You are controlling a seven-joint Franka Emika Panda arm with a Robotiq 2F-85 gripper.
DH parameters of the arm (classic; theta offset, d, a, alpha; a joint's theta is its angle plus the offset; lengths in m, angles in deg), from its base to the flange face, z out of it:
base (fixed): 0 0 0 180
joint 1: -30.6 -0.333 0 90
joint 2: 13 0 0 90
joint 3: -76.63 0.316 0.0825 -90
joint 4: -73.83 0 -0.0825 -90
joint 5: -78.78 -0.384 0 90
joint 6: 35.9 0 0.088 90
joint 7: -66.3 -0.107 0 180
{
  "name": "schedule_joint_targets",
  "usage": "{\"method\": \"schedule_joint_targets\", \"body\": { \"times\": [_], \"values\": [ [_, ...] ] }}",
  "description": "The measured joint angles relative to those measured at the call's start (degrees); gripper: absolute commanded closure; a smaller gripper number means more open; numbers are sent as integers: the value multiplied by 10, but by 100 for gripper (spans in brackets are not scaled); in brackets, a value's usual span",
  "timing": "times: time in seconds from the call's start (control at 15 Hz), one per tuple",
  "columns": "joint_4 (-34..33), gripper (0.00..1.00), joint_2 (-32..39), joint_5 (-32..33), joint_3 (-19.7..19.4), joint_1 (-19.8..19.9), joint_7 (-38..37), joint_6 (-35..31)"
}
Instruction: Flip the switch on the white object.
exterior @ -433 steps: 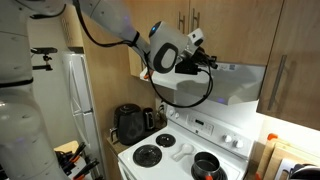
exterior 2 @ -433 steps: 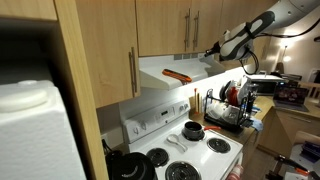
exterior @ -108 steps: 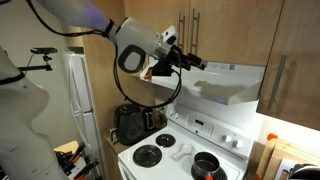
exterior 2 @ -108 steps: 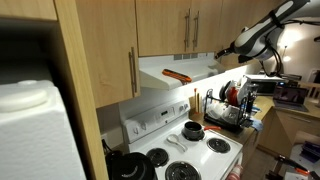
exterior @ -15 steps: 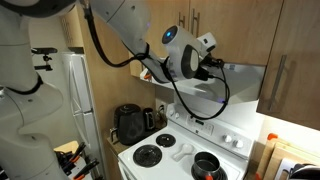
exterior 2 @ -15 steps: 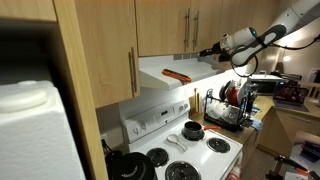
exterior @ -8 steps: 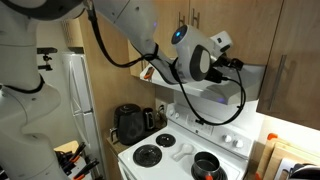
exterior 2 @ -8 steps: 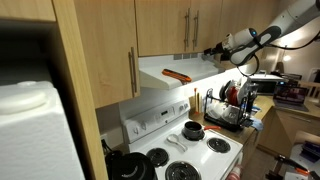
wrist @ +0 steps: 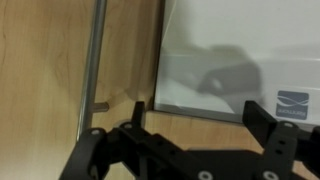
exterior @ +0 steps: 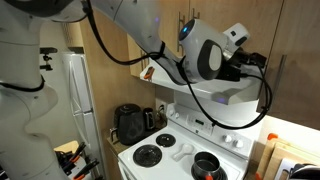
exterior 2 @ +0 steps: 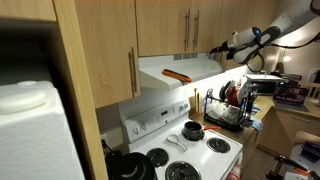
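Note:
I should move back along the hood, past the blue logo (wrist: 293, 104), to find the switch, because my gripper faces the hood's plain end (wrist: 190, 88) next to the cabinet door's metal handle.
The white object, a wide range hood (exterior: 228, 97), hangs under the wooden cabinets above the stove; it also shows in the other exterior view as the hood (exterior 2: 190, 64). My gripper (exterior: 258, 63) is up against the hood's front near one end, and from the other side the gripper (exterior 2: 216, 49) sits at the hood's upper edge. In the wrist view the gripper (wrist: 200, 118) is open, its black fingers (wrist: 135, 112) wide apart with nothing between them, facing the hood's white panel (wrist: 240, 45). I cannot make out the switch.
A white stove (exterior: 175, 150) with a black pot (exterior: 207, 165) stands below. A cabinet door with a metal handle (wrist: 93, 60) adjoins the hood. An orange item (exterior 2: 177, 74) lies on the hood's slope. Nearby are a fridge (exterior: 78, 95) and a dish rack (exterior 2: 225, 108).
The arm has moved sideways along the hood's front toward its far end, carrying the gripper from mid-hood to the hood's corner by the cabinet.

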Motion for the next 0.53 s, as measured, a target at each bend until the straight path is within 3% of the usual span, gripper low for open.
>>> {"method": "schedule_joint_targets", "body": {
  "times": [0.13,0.27,0.53],
  "values": [
    [15,0,-14,6,-3,-4,1,-1],
    [39,0,-36,21,21,8,0,-1],
    [98,0,-86,73,117,68,-38,-1]
  ]
}}
